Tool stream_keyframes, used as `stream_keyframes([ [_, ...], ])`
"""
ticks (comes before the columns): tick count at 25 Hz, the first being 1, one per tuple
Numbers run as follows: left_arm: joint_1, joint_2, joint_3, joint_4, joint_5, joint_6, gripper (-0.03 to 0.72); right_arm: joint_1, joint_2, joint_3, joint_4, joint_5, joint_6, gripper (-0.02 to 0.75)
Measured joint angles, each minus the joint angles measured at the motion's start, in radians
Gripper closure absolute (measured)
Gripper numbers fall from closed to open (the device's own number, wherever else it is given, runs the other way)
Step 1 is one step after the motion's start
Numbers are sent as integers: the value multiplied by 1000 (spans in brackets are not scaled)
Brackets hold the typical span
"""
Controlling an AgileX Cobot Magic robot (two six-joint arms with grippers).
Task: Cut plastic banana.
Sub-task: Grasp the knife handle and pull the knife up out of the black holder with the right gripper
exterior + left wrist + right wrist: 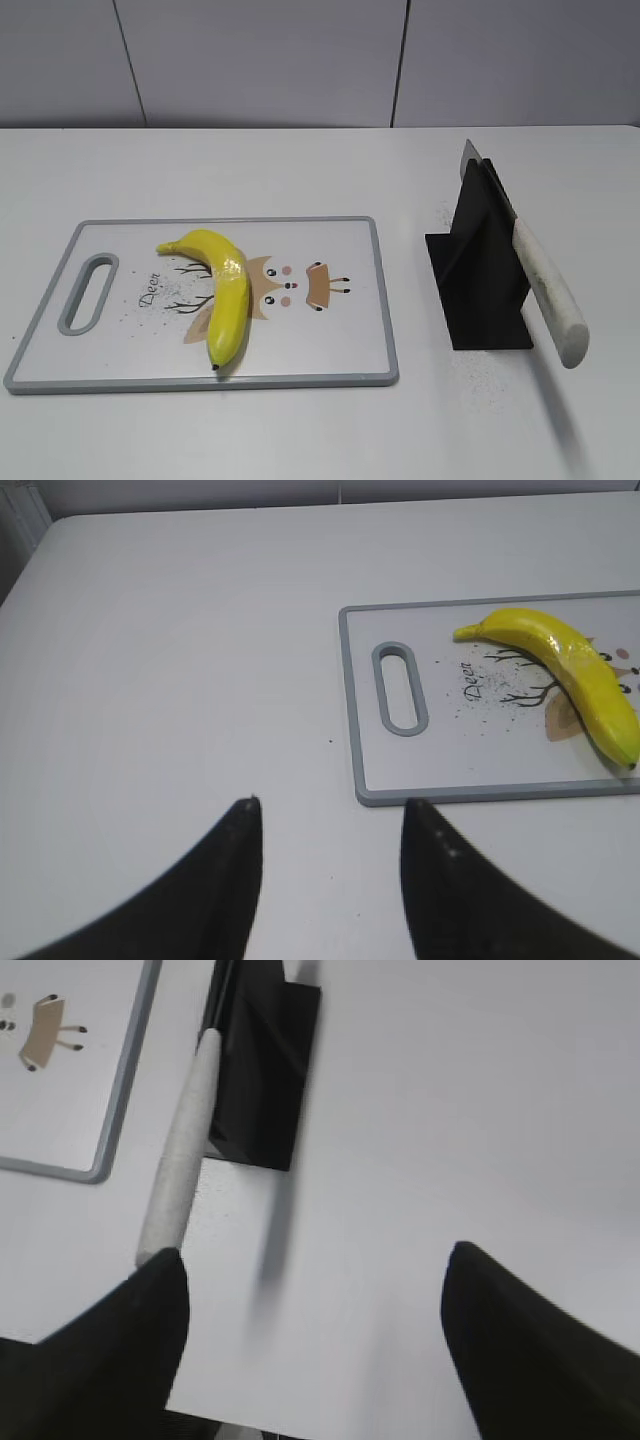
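Note:
I expect the knife [549, 292] to come free and leave the stand in place when I lift it, because it lies along the black stand's open top [493, 184].
The plastic banana [224, 290] lies on a white cutting board [330, 350] with a grey rim, left of centre; it also shows in the left wrist view [575, 675]. A knife with a whitish handle [548, 290] rests slanted in a black stand [478, 275]; the handle [182, 1155] and the stand [262, 1055] also show in the right wrist view. My left gripper [330, 805] is open over bare table, left of the board's corner. My right gripper [315, 1260] is open, with its left finger by the handle's end. Neither gripper shows in the exterior view.
The cutting board [440, 760] has a handle slot [399, 688] at its left end and a deer drawing. The white table [320, 430] runs to a grey wall behind. Dark specks lie round the stand's base.

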Motion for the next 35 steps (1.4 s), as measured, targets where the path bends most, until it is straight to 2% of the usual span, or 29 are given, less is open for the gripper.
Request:
stream_keyframes([
  [6, 0, 0, 0, 0, 0, 0, 250, 157, 212, -58, 7, 5, 63, 167],
  [23, 0, 0, 0, 0, 0, 0, 250, 172, 640, -67, 104, -93, 97, 209],
  [26, 0, 0, 0, 0, 0, 0, 250, 172, 681, -67, 112, -93, 104, 300],
  [29, 0, 0, 0, 0, 0, 0, 250, 172, 690, -67, 122, -93, 140, 535],
  [30, 0, 0, 0, 0, 0, 0, 250, 170, 690, -67, 122, -90, 159, 565],
  [35, 0, 0, 0, 0, 0, 0, 250, 171, 690, -68, 125, -89, 171, 566],
])
